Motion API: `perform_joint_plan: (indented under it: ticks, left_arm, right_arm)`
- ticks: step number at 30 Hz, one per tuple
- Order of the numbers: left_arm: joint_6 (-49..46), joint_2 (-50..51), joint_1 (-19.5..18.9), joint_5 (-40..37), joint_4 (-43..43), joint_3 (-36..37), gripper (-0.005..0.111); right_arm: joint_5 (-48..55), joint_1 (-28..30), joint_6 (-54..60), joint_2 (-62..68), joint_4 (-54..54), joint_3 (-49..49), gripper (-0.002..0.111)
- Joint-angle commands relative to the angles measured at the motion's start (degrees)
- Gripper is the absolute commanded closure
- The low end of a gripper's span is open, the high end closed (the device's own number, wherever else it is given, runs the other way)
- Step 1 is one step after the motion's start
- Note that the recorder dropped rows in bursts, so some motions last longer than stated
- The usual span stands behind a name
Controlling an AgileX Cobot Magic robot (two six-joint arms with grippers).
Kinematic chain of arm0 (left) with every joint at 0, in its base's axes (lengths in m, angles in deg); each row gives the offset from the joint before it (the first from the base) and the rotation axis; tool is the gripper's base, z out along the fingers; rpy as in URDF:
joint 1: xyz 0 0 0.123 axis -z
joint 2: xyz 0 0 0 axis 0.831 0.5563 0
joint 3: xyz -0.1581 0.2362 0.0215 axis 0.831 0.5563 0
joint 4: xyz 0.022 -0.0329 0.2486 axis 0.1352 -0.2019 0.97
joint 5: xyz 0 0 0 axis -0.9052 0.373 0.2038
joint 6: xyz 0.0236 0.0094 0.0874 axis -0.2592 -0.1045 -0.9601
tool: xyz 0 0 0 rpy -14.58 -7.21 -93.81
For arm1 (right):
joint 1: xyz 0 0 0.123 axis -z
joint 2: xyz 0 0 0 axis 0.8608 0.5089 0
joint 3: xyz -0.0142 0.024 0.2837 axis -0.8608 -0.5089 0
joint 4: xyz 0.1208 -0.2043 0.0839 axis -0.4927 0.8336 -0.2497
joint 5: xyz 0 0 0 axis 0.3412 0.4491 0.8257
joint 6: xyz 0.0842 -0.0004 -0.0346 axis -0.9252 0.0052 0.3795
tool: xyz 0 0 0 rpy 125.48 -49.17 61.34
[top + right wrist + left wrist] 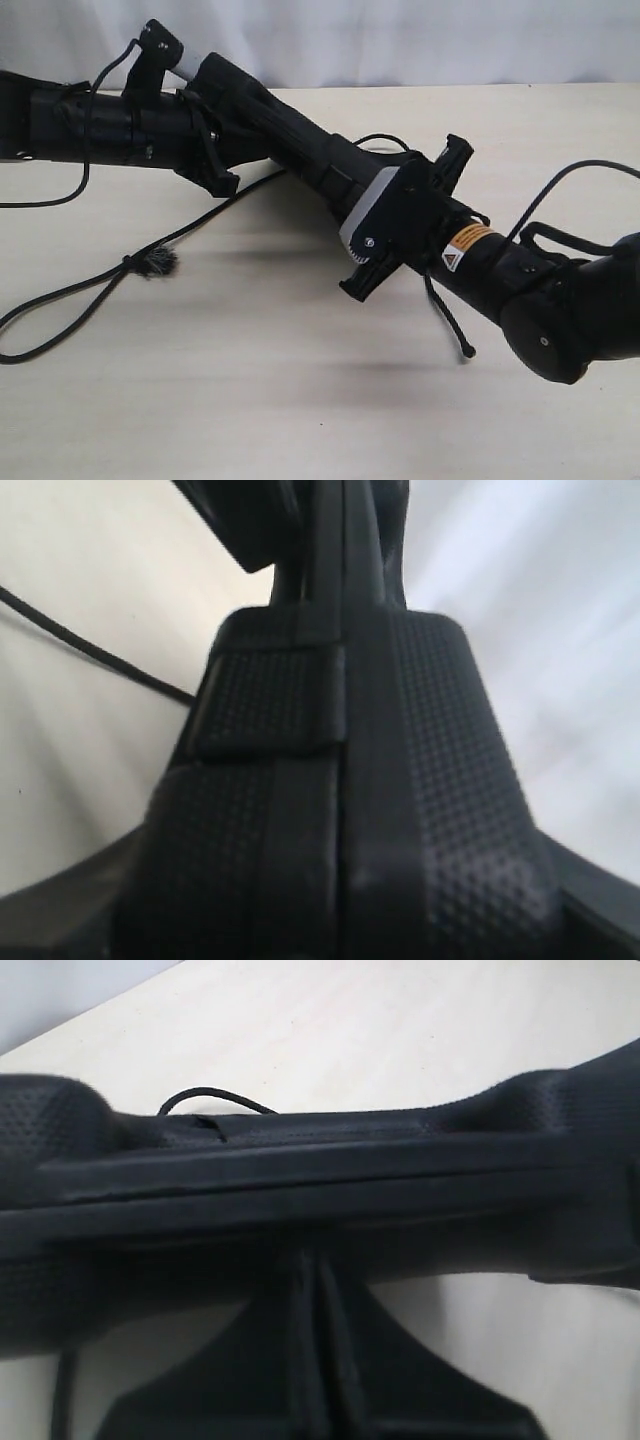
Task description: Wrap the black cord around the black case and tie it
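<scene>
With both grippers on the black case [300,135] and the cord's frayed tuft [155,262] lying apart, my left gripper next fetches the tuft while my right gripper steadies the case.
The black case [290,135] hangs edge-on above the table, tilted down toward the right and held only at its lower right end. My left gripper [215,140] is shut beside its upper left end, and my right gripper [385,215] is shut on its lower right end. In the left wrist view the case [330,1175] runs across the frame. In the right wrist view its dimpled edge [420,780] fills the frame. The black cord [70,300] lies on the table at the left and rises toward the case, its frayed tuft [152,262] resting on the table. A short knobbed end [455,325] lies on the table below the right gripper.
The light wooden table [300,400] lies beneath both arms. The robot's thin smooth cables [560,185] loop beside the right arm and another cable [60,195] trails off the left arm. A white curtain hangs behind the table's far edge.
</scene>
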Motion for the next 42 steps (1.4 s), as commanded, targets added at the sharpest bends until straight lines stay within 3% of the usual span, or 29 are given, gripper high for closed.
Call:
perform_joint_plan:
  ticks: [1,7,10,13,14,17,21,26,34,40,42]
  left_arm:
    - [1.90,-2.82,0.31,5.26,0.04,-0.42,0.103]
    - [15.80,-9.27,0.31,10.51,12.35,-0.42,0.070]
    - [26.61,-12.57,0.31,16.19,25.61,-0.42,0.060]
    - [45.08,-14.24,0.31,20.06,48.51,-0.42,0.060]
    - [53.83,-14.24,0.31,19.00,59.51,-0.42,0.060]
    - [70.94,-12.73,0.31,13.93,80.25,-0.42,0.062]
    - [80.84,-9.56,0.31,5.16,101.26,-0.42,0.074]
    - [75.90,-7.55,0.31,1.97,110.60,-0.42,0.079]
    - [44.90,-7.02,0.74,1.76,102.67,0.13,0.080]
    - [15.96,-6.10,0.74,11.03,102.93,4.98,0.080]
    - [6.76,-6.10,0.74,17.67,102.93,7.32,0.080]
  right_arm:
    - [-5.23,0.11,-7.08,-0.24,-1.16,0.83,0.104]
    - [-3.79,0.11,-10.35,-0.24,-2.69,3.30,0.104]
    - [-3.19,0.11,-12.04,-0.24,-2.69,4.10,0.104]
    - [-2.91,0.11,-12.17,-0.24,-2.69,4.20,0.104]
    - [-2.91,0.11,-12.17,-0.24,-2.69,4.20,0.104]
    - [-2.91,0.11,-12.57,-0.24,-2.69,4.20,0.104]
    - [-2.33,0.11,-12.68,-0.24,-2.69,4.20,0.104]
    - [-1.95,0.11,-12.68,-0.24,-2.69,4.20,0.104]
    - [-2.06,0.11,-12.46,-0.24,-2.69,4.20,0.104]
    - [-1.93,0.11,-12.46,-0.24,-2.69,4.20,0.104]
    - [-1.93,0.11,-12.46,-0.24,-2.69,4.20,0.104]
